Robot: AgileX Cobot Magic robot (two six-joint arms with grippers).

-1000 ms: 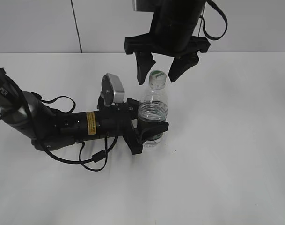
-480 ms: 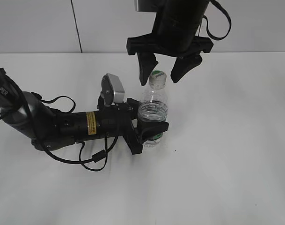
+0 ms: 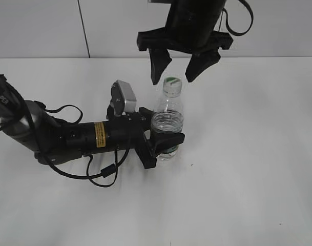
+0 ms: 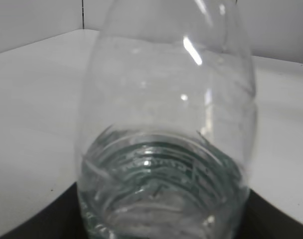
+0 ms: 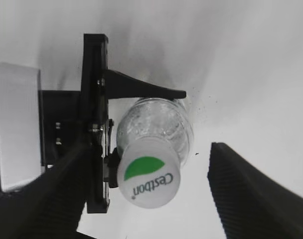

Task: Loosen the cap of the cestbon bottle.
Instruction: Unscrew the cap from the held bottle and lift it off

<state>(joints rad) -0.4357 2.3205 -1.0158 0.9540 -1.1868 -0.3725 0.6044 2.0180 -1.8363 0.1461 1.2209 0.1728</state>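
Note:
The white cap [image 3: 172, 86] should come all the way off when I lift it, and the cestbon bottle should stay standing because my left gripper holds its lower body [image 3: 167, 139].
The cestbon bottle [image 3: 168, 123] stands upright on the white table, clear and part full of water. My left gripper [image 3: 163, 142] is shut on its lower body, and the bottle fills the left wrist view [image 4: 166, 149]. The white cap [image 3: 172, 83] with a green mark sits on the neck. In the right wrist view the cap [image 5: 149, 172] shows from above. My right gripper [image 3: 178, 73] hangs open just above the cap, one finger on each side, not touching it. It also shows in the right wrist view [image 5: 151, 191].
The white table [image 3: 248, 154] spreads around the bottle. A grey wall [image 3: 43, 28] runs along the back. The left arm [image 3: 68, 136] lies across the table's left side with a loose black cable [image 3: 102, 177] beside it.
My right gripper has risen a little above the cap and stayed open. The bottle and my left gripper have not moved.

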